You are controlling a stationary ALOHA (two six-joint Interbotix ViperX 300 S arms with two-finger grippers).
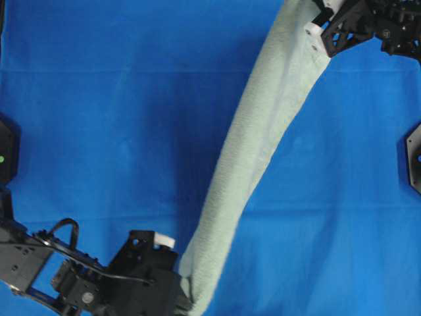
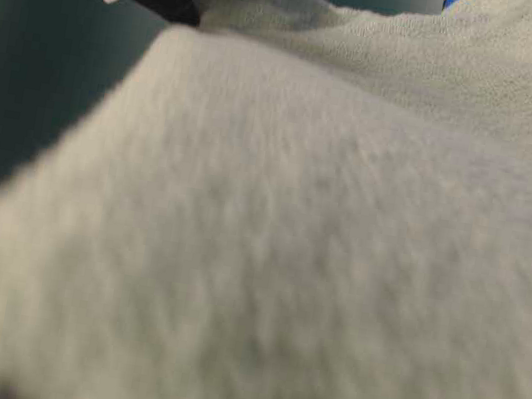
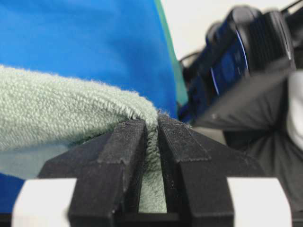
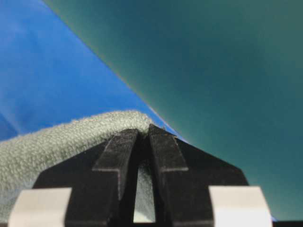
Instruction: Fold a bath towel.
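Note:
The bath towel is hanging in the air as a narrow band (image 1: 253,131), so my left gripper should move back while my right gripper moves outward, to spread it flat over the blue cloth (image 1: 302,171).
The bath towel (image 1: 263,138) is a pale sage-green terry cloth stretched as a long narrow band from bottom centre to top right, lifted above the blue cloth. My left gripper (image 1: 186,297) is shut on its lower end; in the left wrist view the towel (image 3: 57,113) is pinched between the fingers of the gripper (image 3: 151,124). My right gripper (image 1: 314,34) is shut on its upper end; in the right wrist view the towel (image 4: 52,142) runs into the closed gripper (image 4: 143,131). The towel (image 2: 319,248) fills the table-level view, with the right gripper (image 2: 180,9) at top left.
A bright blue cloth (image 1: 112,118) covers the whole table. Black arm bases stand at the left edge (image 1: 6,148) and the right edge (image 1: 413,155). The left arm's body (image 1: 59,276) fills the bottom left corner.

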